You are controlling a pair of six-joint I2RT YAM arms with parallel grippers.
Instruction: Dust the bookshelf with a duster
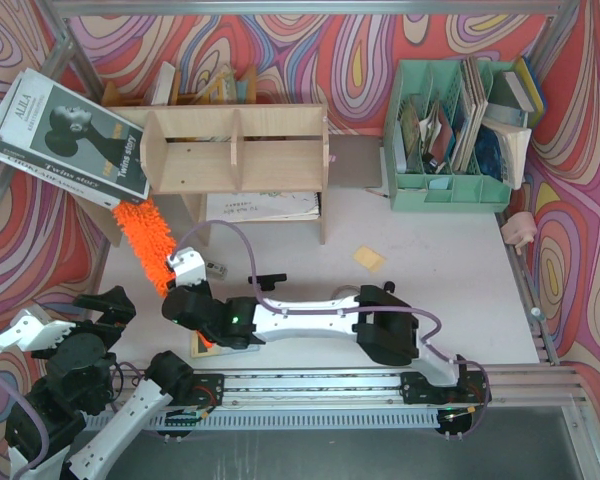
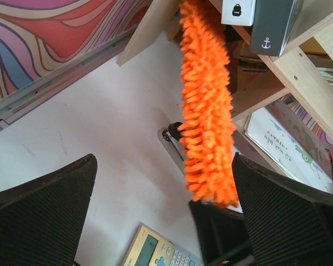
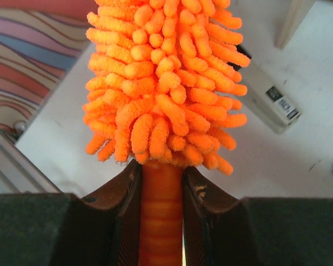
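Note:
The duster's tip point(image 1: 135, 210) is under the large tilted book that hangs over it. My right gripper should first pull the duster back until it is clear, then lift it above the book's edge point(image 1: 85, 188).
The bookshelf point(image 1: 235, 150) is a low plywood unit with upright dividers at the back of the table. The duster point(image 1: 148, 238) is bright orange and fluffy; its tip reaches the shelf's left end, just under a large tilted book point(image 1: 65, 140). My right gripper point(image 1: 183, 288) reaches across to the left and is shut on the duster's orange handle point(image 3: 161, 210), with the fluffy head point(image 3: 161, 77) right above the fingers. My left gripper point(image 1: 80, 318) is open and empty at the near left; the duster point(image 2: 208, 111) hangs ahead of it, between its fingers point(image 2: 44, 210) but beyond them.
A mint-green file organizer point(image 1: 450, 130) with books stands at the back right. A yellow calculator point(image 2: 161, 252) lies under the right arm. A small white device point(image 1: 208, 265) lies by the duster; a yellow piece point(image 1: 370, 259) lies mid-table. Papers point(image 1: 260, 205) lie under the shelf.

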